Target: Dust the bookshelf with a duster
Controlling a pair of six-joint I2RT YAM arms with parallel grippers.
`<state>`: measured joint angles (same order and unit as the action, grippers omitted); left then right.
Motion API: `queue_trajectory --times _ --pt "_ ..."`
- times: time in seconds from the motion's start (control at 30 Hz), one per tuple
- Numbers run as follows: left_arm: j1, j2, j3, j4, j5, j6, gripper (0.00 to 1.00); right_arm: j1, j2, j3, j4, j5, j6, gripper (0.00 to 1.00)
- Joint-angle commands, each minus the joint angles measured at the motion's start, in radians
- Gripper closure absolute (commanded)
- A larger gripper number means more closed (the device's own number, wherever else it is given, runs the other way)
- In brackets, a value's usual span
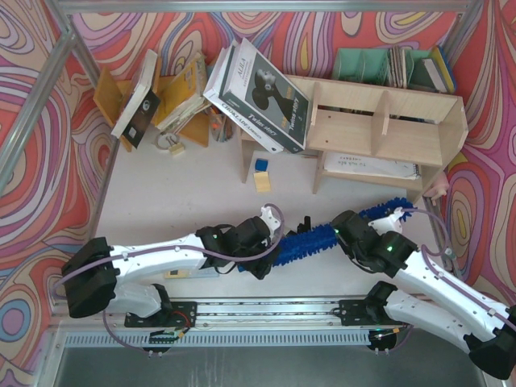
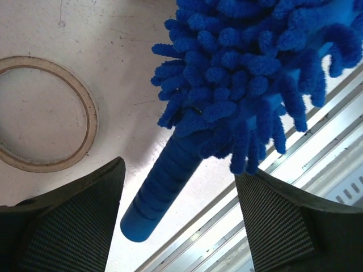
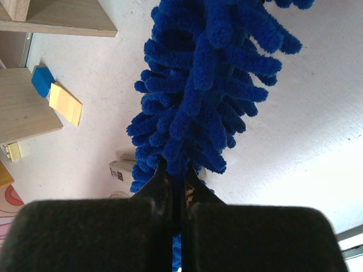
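Observation:
My right gripper holds the duster's fluffy head [image 3: 180, 141], the part that must dust, so next my left gripper takes the duster's handle [image 2: 164, 182] before my right gripper opens.
The bright-blue fluffy duster [image 1: 310, 240] lies slantwise low over the table in front of the pale plywood bookshelf [image 1: 387, 121]. My right gripper [image 1: 343, 228] is shut on the duster's fluffy head; in the right wrist view [image 3: 176, 182] the jaws pinch the blue fibres [image 3: 198, 85]. My left gripper [image 1: 272, 242] is open around the handle end. In the left wrist view [image 2: 178, 169] the blue handle [image 2: 164, 187] passes between the two fingers [image 2: 74, 226] and touches neither. A corner of the bookshelf shows in the right wrist view [image 3: 57, 17].
A big book [image 1: 258, 97] leans on the bookshelf's left end, beside an orange-brown book rack [image 1: 173, 105]. A green file holder [image 1: 387, 64] stands behind. Blue [image 1: 260, 164] and yellow [image 1: 262, 181] blocks lie on the table in front of the book. A tape ring [image 2: 45, 113] lies left of the handle.

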<state>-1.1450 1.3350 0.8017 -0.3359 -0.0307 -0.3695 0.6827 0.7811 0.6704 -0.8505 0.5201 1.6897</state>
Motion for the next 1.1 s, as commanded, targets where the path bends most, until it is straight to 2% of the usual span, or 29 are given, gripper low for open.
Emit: queue_trajectory --times 0.0,0.37,0.6,0.67,0.83,0.93,1.07 --pt "-0.007 0.041 -0.004 0.025 -0.040 0.025 0.29 0.007 0.007 0.044 0.025 0.040 -0.006 1.00" --pt "-0.010 0.102 0.014 0.071 -0.100 0.048 0.35 0.007 0.001 0.056 0.043 0.017 -0.026 1.00" --pt "-0.010 0.129 0.019 0.105 -0.091 0.049 0.44 0.007 0.001 0.069 0.045 0.022 -0.034 1.00" --pt "-0.013 0.131 0.020 0.099 -0.088 0.049 0.50 0.007 0.000 0.070 0.046 0.026 -0.034 1.00" --pt "-0.024 0.115 0.026 0.086 -0.096 0.040 0.72 0.008 0.002 0.065 0.057 0.024 -0.038 1.00" --pt "-0.040 0.097 0.044 0.025 -0.121 0.034 0.83 0.008 0.002 0.063 0.053 0.028 -0.039 1.00" --pt "-0.073 0.059 0.071 -0.026 -0.161 0.028 0.90 0.008 -0.002 0.062 0.036 0.039 -0.036 1.00"
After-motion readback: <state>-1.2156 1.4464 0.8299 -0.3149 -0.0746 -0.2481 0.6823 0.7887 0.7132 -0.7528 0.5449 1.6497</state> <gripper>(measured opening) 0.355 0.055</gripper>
